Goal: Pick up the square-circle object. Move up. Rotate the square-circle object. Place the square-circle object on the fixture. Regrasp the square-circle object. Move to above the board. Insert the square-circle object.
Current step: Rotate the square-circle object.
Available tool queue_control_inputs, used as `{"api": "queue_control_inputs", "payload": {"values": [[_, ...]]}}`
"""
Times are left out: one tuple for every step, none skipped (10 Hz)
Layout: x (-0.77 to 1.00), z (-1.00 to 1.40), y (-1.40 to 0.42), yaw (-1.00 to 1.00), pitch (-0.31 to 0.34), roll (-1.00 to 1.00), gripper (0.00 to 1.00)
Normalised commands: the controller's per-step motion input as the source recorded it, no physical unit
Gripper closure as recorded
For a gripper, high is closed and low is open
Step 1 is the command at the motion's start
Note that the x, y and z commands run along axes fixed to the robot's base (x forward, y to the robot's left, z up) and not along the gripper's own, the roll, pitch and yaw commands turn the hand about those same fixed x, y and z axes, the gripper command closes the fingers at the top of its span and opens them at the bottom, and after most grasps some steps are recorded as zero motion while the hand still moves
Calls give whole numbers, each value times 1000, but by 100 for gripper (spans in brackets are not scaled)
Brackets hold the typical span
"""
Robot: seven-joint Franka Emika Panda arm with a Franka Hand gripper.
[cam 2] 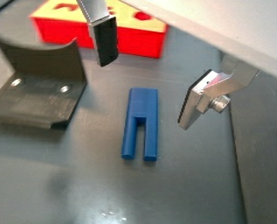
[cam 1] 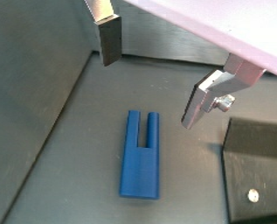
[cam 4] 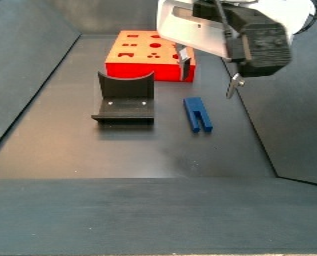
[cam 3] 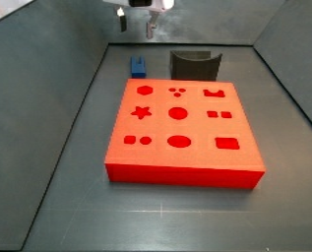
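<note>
The fixture's top dips between its raised ends. The square-circle object will sink into that hollow and stay cradled when I put it there.
The square-circle object is a small blue peg with two leg-like ends, lying flat on the dark floor; it also shows in the other views. My gripper hangs open above it, the fingers apart from the peg and nothing between them. In the side views the gripper is off the floor over the peg. The fixture stands beside the peg. The red board with shaped holes lies past the fixture.
Grey walls enclose the floor on the sides and back. The fixture sits close to the peg, beside it. The board fills much of the floor's middle.
</note>
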Motion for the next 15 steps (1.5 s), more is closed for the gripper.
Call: {"api": "queue_control_inputs", "payload": {"values": [[30, -38, 3, 1000, -4, -5, 0], [30, -38, 3, 1000, -4, -6, 0], [30, -38, 3, 1000, -5, -7, 0], [30, -38, 3, 1000, -6, -8, 0], [30, -38, 3, 1000, -7, -10, 0], [30, -38, 3, 944, -9, -12, 0], [30, -38, 3, 705, -9, -12, 0], [30, -38, 3, 475, -9, -12, 0], [30, -38, 3, 258, -9, -12, 0], [0, -1000, 0, 0, 0, 0, 0], [6, -1000, 1, -47, -8, 1, 0], [21, -1000, 0, -45, -33, -9, 0], [27, -1000, 5, -34, -41, -25, 0], [36, -1000, 7, -22, -46, -50, 0], [43, -1000, 9, -16, -48, -63, 0]]}}
